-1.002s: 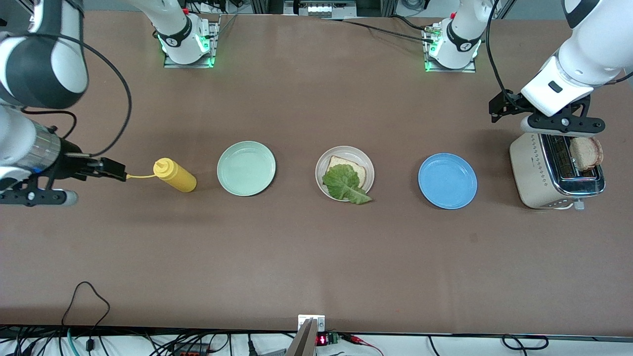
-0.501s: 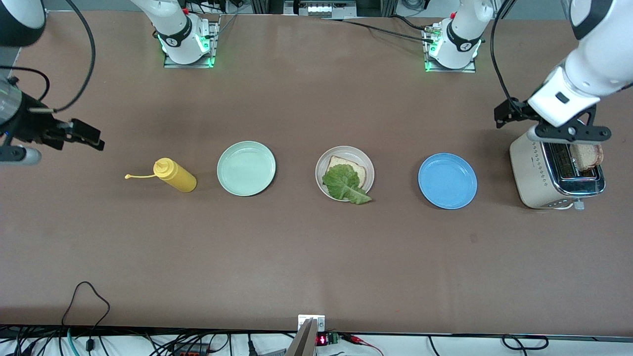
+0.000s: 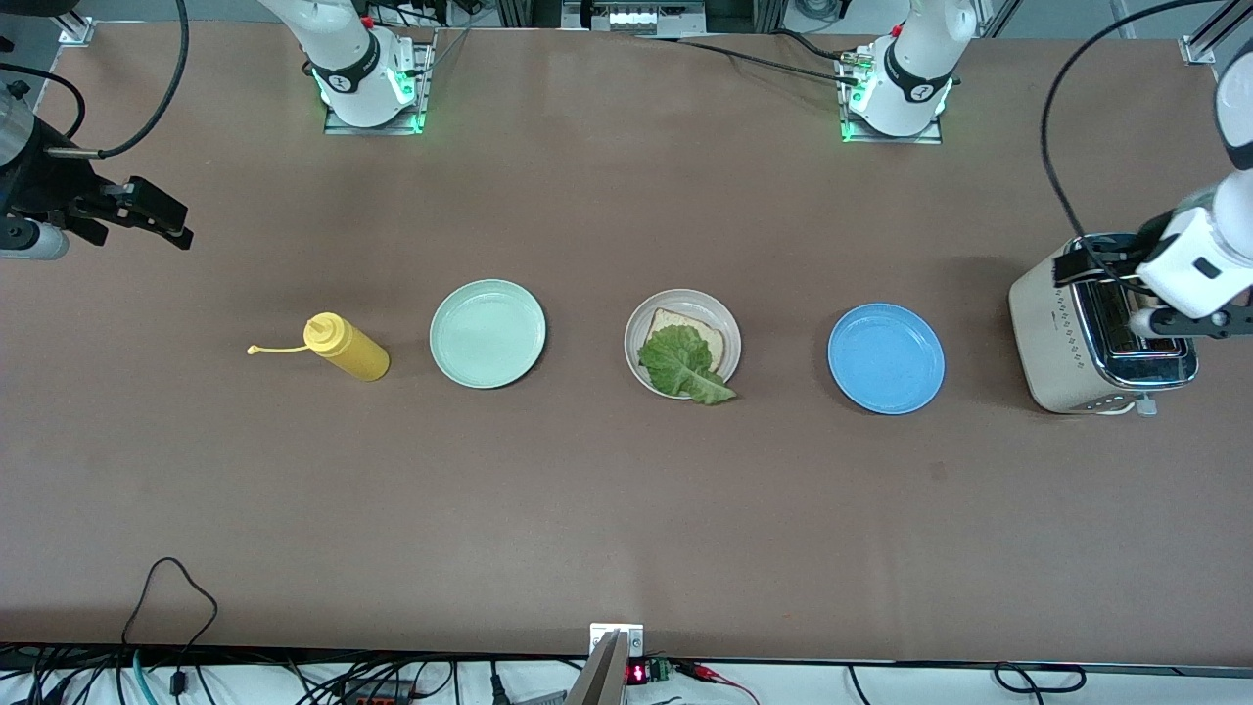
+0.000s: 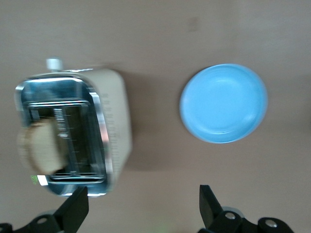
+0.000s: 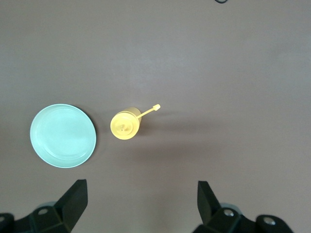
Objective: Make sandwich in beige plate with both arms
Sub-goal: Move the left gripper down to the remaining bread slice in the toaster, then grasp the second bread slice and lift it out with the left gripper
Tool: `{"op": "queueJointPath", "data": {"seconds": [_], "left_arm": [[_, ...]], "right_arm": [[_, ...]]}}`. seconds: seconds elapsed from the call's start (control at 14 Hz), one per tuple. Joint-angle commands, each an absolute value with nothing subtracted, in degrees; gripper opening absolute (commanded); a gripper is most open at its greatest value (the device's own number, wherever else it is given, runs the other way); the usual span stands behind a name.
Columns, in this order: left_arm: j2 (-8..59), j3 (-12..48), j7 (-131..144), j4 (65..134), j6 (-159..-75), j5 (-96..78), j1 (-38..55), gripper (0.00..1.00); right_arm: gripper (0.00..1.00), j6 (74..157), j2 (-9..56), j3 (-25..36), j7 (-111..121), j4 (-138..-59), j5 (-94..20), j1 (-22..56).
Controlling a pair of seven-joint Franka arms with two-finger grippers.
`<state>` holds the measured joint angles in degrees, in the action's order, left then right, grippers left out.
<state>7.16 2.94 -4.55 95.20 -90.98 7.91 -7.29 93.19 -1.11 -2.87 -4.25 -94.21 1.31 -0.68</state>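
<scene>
The second bread slice [image 4: 44,147] is standing upright, well clear of the toaster slot [image 4: 47,112]. It should slide out freely and stay straight when I lift it.
The beige plate [image 3: 647,316] sits mid-table with a bread slice [image 3: 703,332] on it and a green lettuce leaf [image 3: 680,364] lying over that slice. A second bread slice [image 4: 38,148] stands in a slot of the cream toaster [image 3: 1062,338] at the left arm's end; in the front view the left arm hides it. My left gripper [image 4: 143,204] hangs open over the toaster [image 4: 114,126], holding nothing. My right gripper [image 5: 141,199] hangs open and empty high over the right arm's end of the table.
A yellow mustard bottle [image 3: 348,350] stands upright beside a mint-green plate [image 3: 487,333] toward the right arm's end. A blue plate [image 3: 886,357] sits between the beige plate and the toaster. Cables run along the table edge nearest the front camera.
The left gripper has shifted to over the toaster, covering the bread in the front view. The right gripper has drawn up and away from the mustard bottle's nozzle.
</scene>
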Motion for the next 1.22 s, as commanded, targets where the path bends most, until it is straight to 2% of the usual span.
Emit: {"op": "queueJointPath", "data": {"seconds": [0.0, 0.5, 0.64, 0.72, 0.93, 1.0, 1.07, 1.15], "left_arm": [[10.80, 3.43, -13.67, 94.21, -93.67, 11.25, -13.33, 1.00], [13.53, 3.60, -27.85, 101.15, -102.12, 10.64, -24.24, 1.00], [13.62, 3.87, -29.62, 104.40, -103.26, 8.19, -27.67, 0.96], [13.62, 3.87, -29.79, 105.20, -104.23, 7.74, -28.29, 0.90], [14.15, 3.87, -29.79, 106.00, -104.41, 7.65, -28.48, 0.63], [14.67, 3.87, -29.88, 105.56, -104.68, 7.65, -28.48, 0.51], [14.85, 3.87, -29.97, 105.30, -105.72, 7.65, -28.56, 0.45], [15.20, 3.87, -30.49, 105.21, -108.08, 7.65, -28.74, 0.43]], "right_arm": [[1.00, 94.04, -2.11, -3.87, -3.96, -95.71, 2.46, -1.23], [1.00, 95.98, -3.43, -3.43, -4.39, -96.94, 2.20, 0.96], [1.00, 96.15, -3.43, -3.25, -4.13, -96.86, 2.20, 1.14], [1.00, 96.15, -3.17, -3.25, -3.87, -96.33, 2.11, 1.06], [1.00, 96.07, -2.90, -3.25, -3.87, -95.98, 1.67, 0.62], [1.00, 95.89, -2.99, -3.25, -3.87, -95.98, 1.67, 0.62], [1.00, 95.71, -3.08, -3.25, -3.87, -95.98, 1.67, 0.62], [1.00, 95.63, -3.08, -3.25, -3.87, -95.98, 1.67, 0.62]]}}
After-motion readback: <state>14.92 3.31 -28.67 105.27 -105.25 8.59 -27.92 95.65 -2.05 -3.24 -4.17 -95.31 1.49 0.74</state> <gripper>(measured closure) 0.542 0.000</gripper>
